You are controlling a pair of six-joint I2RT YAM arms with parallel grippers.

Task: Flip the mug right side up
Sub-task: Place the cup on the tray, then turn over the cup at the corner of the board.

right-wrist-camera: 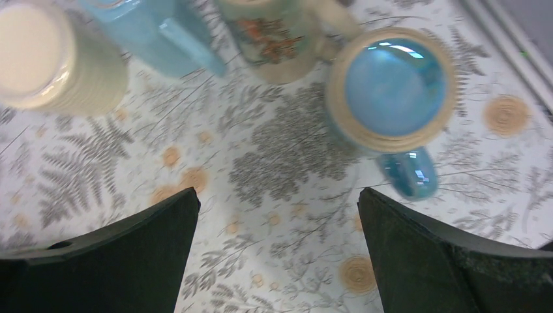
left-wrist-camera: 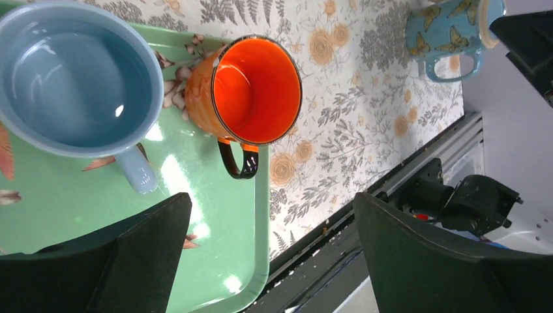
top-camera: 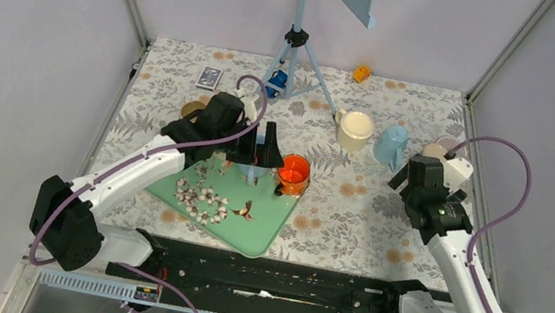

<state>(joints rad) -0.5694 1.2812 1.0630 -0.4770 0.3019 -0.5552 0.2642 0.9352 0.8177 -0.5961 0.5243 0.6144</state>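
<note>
The blue-inside mug's handle point(right-wrist-camera: 411, 173) is outside the gap between my right gripper's open fingers. I should move across and get the fingers on both sides of the handle before closing them.
Several mugs are in view. An orange mug point(top-camera: 294, 172) with a black handle stands mouth up at the right edge of the green tray point(top-camera: 244, 228); it also shows in the left wrist view point(left-wrist-camera: 251, 88). A grey-blue mug point(left-wrist-camera: 75, 78) stands mouth up on the tray beside it. My left gripper point(top-camera: 258, 157) hovers over these, open and empty point(left-wrist-camera: 270, 202). A cream mug point(top-camera: 354, 130), a light blue mug point(top-camera: 390, 144) and a mug with a blue inside point(right-wrist-camera: 394, 88) stand at the back right. My right gripper point(top-camera: 406, 178) hovers just before them, open and empty point(right-wrist-camera: 277, 195). I cannot tell which mug is inverted.
A floral mug point(right-wrist-camera: 274, 39) stands between the light blue mug point(right-wrist-camera: 156, 29) and the blue-inside one. A tripod point(top-camera: 296, 56) stands at the back centre, with a card box point(top-camera: 209, 76), a small blue object point(top-camera: 275, 80) and an orange block point(top-camera: 362, 73) nearby. The black rail point(top-camera: 278, 281) runs along the near edge.
</note>
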